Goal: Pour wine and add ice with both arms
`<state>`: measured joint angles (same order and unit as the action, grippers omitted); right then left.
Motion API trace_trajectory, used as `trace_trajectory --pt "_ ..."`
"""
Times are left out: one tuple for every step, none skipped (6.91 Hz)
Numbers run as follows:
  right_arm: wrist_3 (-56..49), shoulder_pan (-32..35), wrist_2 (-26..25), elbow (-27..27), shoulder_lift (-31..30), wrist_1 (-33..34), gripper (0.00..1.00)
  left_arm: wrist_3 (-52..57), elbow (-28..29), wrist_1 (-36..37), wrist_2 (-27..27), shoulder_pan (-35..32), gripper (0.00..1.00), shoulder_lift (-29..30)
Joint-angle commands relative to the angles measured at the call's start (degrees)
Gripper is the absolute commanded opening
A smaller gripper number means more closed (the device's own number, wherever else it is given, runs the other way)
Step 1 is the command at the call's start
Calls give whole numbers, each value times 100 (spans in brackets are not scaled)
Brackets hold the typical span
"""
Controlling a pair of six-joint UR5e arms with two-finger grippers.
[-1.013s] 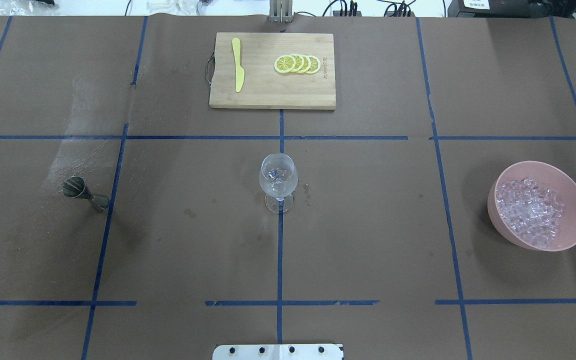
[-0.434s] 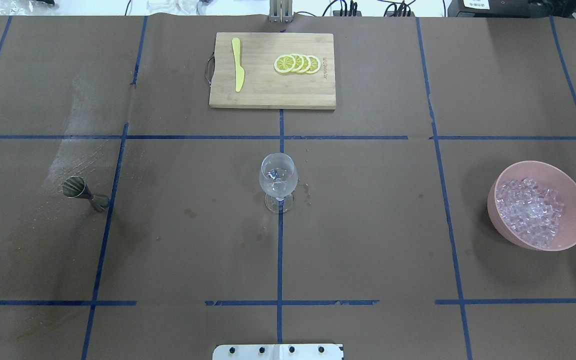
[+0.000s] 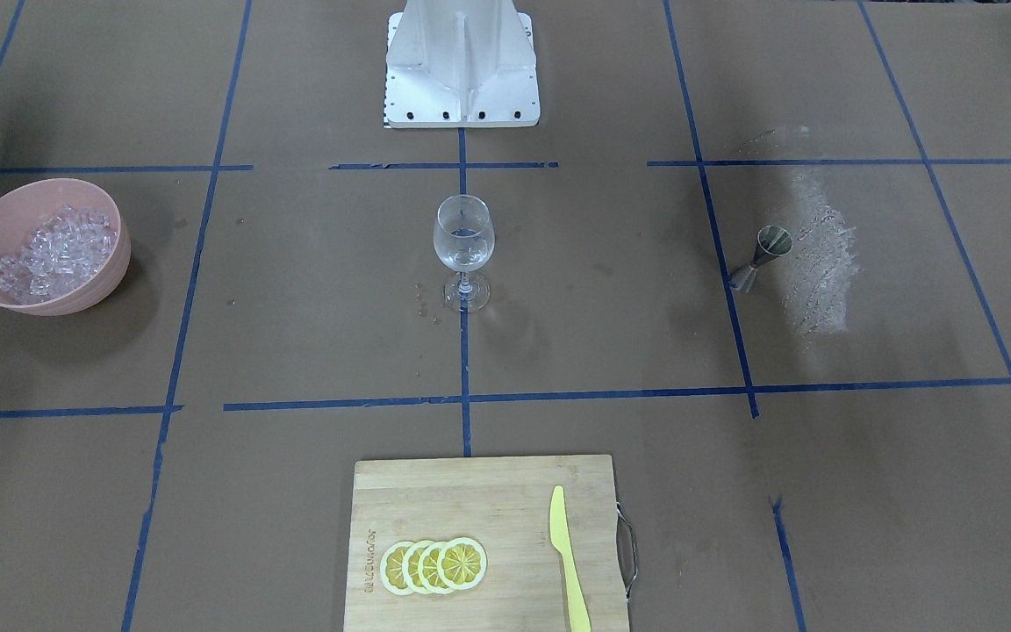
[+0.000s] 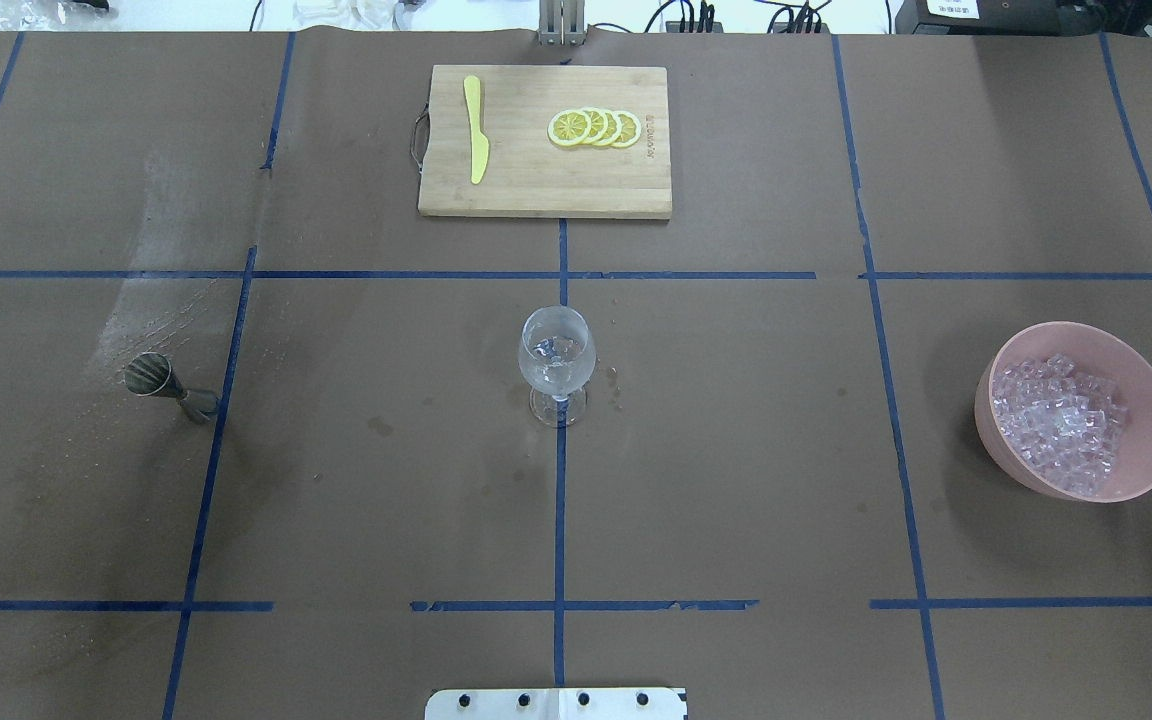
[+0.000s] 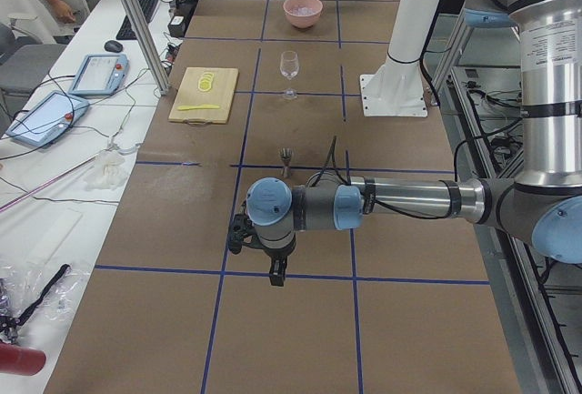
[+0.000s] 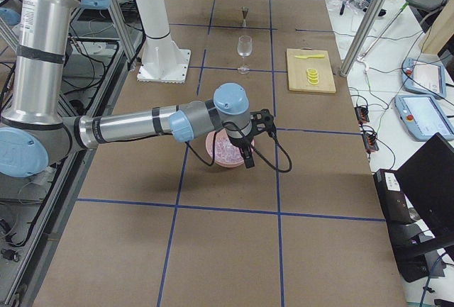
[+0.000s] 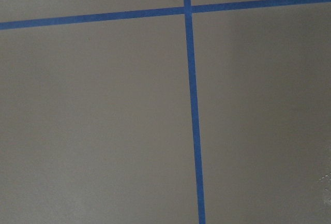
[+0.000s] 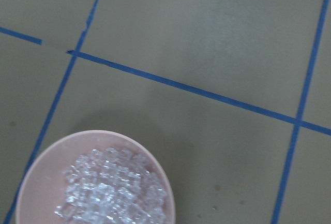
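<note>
The pink bowl's opening is open above the heaped ice. My right gripper continues to move over and down until its fingers touch the ice.
A wine glass (image 4: 557, 365) stands at the table's centre and also shows in the front view (image 3: 464, 250). It holds a little clear wine (image 3: 464, 254) with no ice cubes in it. A pink bowl (image 4: 1146, 395) at the right holds a heap of ice (image 4: 1061, 420). The right wrist view looks down on the bowl (image 8: 155, 177) and the ice (image 8: 111, 195). The right gripper (image 6: 247, 159) hangs off to the right of the bowl (image 6: 216, 152). The left gripper (image 5: 274, 276) hovers over bare table, nearer the camera than a metal jigger (image 5: 285, 159). I cannot tell whether either gripper is open or shut.
The jigger (image 4: 171, 387) stands at the left beside a white powdery smear (image 4: 151, 310). A wooden cutting board (image 4: 546, 190) at the far side carries lemon slices (image 4: 596, 128) and a yellow knife (image 4: 476, 130). The white base block (image 3: 462, 61) sits at the near edge.
</note>
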<state>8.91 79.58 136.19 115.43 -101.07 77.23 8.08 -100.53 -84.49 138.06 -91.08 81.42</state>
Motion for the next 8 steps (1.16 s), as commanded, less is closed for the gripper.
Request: trace_trajectory --pt "1598 -967 -327 453 88 -355 100 -9 -28 -15 28 -15 100 102" --pt "2136 -1284 -608 454 -164 -793 99 -9 -54 -15 28 -15 100 128" --pt "2298 -1609 -1011 410 -524 -1258 95 -9 -54 -15 28 -24 100 190" --pt "2535 -1847 -1059 227 -675 -1655 96 -9 -54 -15 28 -15 100 242" --pt "2755 -2172 -1303 164 -685 -1667 95 -9 -54 -15 28 -15 100 278" --pt "2766 -2401 -1383 51 -686 -1676 82 -9 -54 -15 28 -15 100 322" --pt "2774 -2525 -1436 15 -668 -1676 81 -9 -63 -15 28 -15 100 339" --pt "2809 -2639 -1507 -29 -651 -1676 81 -9 -89 -15 28 -24 100 357"
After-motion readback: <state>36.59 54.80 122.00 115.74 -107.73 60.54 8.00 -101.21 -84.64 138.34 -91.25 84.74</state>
